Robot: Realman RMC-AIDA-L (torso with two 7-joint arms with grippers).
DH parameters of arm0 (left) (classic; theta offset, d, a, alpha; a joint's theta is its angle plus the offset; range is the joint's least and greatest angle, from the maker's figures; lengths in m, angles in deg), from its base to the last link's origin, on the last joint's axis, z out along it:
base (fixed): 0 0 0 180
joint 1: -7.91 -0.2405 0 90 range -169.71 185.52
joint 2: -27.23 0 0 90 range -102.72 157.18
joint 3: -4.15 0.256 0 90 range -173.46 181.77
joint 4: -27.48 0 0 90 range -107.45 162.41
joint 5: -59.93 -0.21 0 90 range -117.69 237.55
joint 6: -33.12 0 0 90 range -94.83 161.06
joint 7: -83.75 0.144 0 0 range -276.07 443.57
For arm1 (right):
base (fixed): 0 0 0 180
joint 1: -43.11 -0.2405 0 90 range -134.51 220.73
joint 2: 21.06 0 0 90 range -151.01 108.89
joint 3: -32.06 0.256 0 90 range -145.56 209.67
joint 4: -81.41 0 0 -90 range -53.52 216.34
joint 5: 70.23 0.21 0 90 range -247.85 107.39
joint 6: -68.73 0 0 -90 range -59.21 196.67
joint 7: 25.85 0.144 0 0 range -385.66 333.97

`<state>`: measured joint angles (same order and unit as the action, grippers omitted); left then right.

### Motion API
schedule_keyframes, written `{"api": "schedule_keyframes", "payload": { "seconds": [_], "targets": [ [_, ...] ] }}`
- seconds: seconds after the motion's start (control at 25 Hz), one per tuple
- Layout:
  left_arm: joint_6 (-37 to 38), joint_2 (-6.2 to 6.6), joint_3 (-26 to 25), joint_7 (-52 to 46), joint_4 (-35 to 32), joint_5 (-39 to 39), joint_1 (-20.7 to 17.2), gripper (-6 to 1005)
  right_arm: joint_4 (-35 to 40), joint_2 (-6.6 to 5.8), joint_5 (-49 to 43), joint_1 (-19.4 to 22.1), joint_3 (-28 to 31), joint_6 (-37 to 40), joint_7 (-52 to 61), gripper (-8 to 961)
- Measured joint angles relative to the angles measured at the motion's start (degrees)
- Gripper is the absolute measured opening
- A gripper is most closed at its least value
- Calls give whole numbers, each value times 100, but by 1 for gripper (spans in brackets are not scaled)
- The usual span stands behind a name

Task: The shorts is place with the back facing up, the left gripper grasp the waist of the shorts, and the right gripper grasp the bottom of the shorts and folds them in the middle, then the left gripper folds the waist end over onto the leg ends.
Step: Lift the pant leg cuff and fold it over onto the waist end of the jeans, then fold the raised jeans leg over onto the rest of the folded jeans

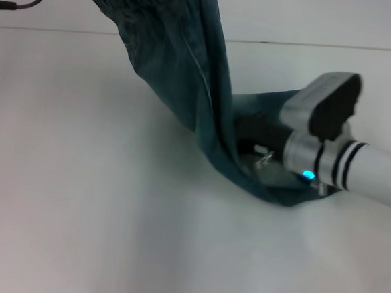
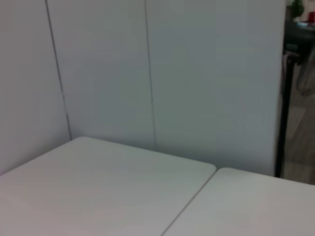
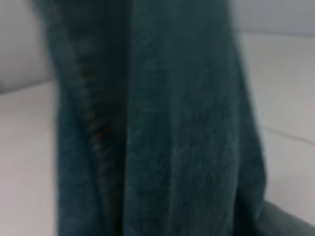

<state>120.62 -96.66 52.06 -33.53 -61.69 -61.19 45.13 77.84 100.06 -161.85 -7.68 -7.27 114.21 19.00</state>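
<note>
My right gripper is on the leg ends (image 1: 283,192), where the waist has to land. It should move away while my left gripper lays the waist over.
Dark blue denim shorts (image 1: 188,65) hang in a long drape from the top edge of the head view down to the table at the right. Their lower end (image 1: 273,185) rests on the white table (image 1: 110,214), wrapped around my right gripper (image 1: 253,140). That gripper reaches in from the right, low over the table, and is shut on the shorts' lower end. The denim (image 3: 162,128) fills the right wrist view. My left gripper is out of view above, where the upper end of the shorts leaves the picture. The left wrist view shows mostly table and wall.
A black cable (image 1: 24,0) and a white part show at the head view's top left. A seam between two tabletops (image 2: 189,201) runs through the left wrist view, with grey wall panels (image 2: 147,73) behind. A dark stand (image 2: 283,98) is at the far side.
</note>
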Motion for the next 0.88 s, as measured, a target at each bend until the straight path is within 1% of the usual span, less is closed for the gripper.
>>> {"api": "schedule_keyframes", "payload": {
  "seconds": [0.2,0.28,0.36,0.44,0.52,0.64,0.8,0.84,0.88],
  "targets": [
    [54,-3,216,-21,-34,72,-39,80,-349,22,-546,-301,47,12,-73,0],
    [58,-3,363,16,-17,74,-69,82,-432,31,-709,-360,51,31,-88,1],
    [53,-4,522,54,18,74,-100,84,-450,29,-787,-360,57,104,-97,1],
    [29,-5,670,90,52,68,-123,87,-391,-16,-796,-252,64,289,-111,1],
    [-10,-9,857,133,103,46,-145,89,-212,-66,-777,-11,70,591,-85,1],
    [-62,-16,1091,166,158,12,-164,93,491,-102,-765,643,73,1352,134,2],
    [-232,-28,1489,180,256,26,-175,98,1713,-120,-599,1821,106,2514,520,2],
    [-270,-30,1590,182,285,33,-175,99,1929,-132,-543,2008,113,2706,625,2],
    [-344,-33,1706,183,322,41,-175,100,2300,-139,-483,2333,127,2968,845,2]
  ]
}}
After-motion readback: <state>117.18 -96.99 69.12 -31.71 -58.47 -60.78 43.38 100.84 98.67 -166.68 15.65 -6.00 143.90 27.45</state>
